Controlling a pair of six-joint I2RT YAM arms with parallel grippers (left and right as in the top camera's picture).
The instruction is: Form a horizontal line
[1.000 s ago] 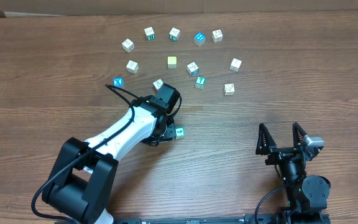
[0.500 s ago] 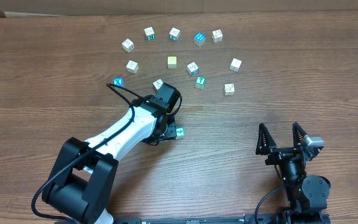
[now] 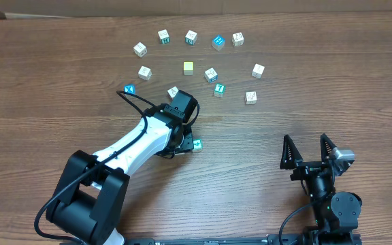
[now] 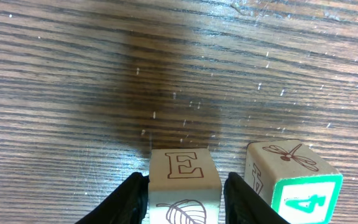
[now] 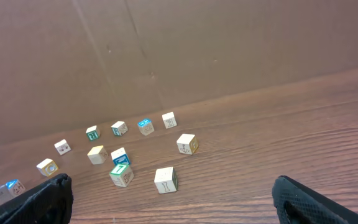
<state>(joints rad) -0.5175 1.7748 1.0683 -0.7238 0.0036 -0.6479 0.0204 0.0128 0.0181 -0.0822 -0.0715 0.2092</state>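
My left gripper should back off and push the E cube's far side (image 4: 150, 177) with closed fingers, because its finger is filling the gap (image 4: 237, 167) next to the green cube.
My left gripper (image 4: 185, 190) is low over the table with a pale cube marked E (image 4: 183, 180) between its fingers. The jaws are shut on the cube. Right beside it sits a cube with a green 4 face (image 4: 294, 186), which the overhead view shows as a green cube (image 3: 197, 144) next to the left gripper (image 3: 182, 139). These two side by side are all there is of a horizontal line. My right gripper (image 3: 308, 151) rests wide open and empty at the front right.
Loose cubes are scattered at the back: a teal 7 cube (image 3: 218, 89), a pale-yellow cube (image 3: 188, 67), a blue X cube (image 3: 129, 89), a blue cube (image 3: 218, 42) and several white ones. A white cube (image 5: 166, 179) lies nearest the right gripper.
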